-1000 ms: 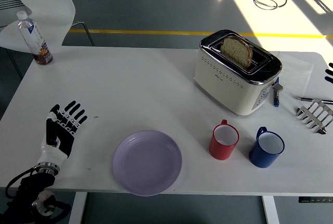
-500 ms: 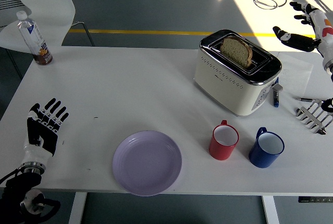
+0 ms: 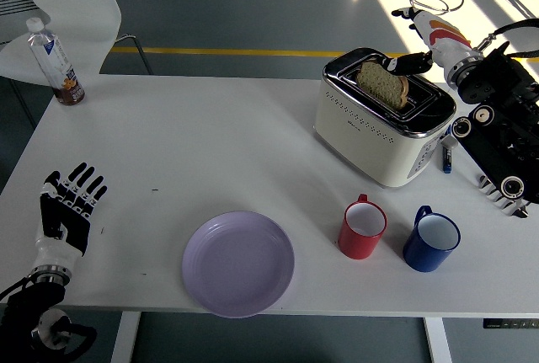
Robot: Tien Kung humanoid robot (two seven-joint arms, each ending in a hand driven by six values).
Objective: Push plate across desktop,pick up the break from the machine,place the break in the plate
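My gripper is about to lift the slice of bread, which sticks up straight from the toaster's slot, so I expect the slice to slide out in one piece and stay flat.
A lilac plate lies on the white table near the front edge. A cream and chrome toaster stands at the back right with a slice of bread sticking up from its slot. My right hand is above the toaster's far end, fingers spread, its thumb close to the bread but not gripping it. My left hand is held above the table's left front edge, fingers spread, well left of the plate.
A red mug and a blue mug stand in front of the toaster. A bottle stands at the far left corner. A metal rack and pens lie at the right edge. A white chair is behind the table.
My right arm has swung in from the right edge and its hand now hovers over the toaster by the bread. My left hand has drawn back toward the left front edge.
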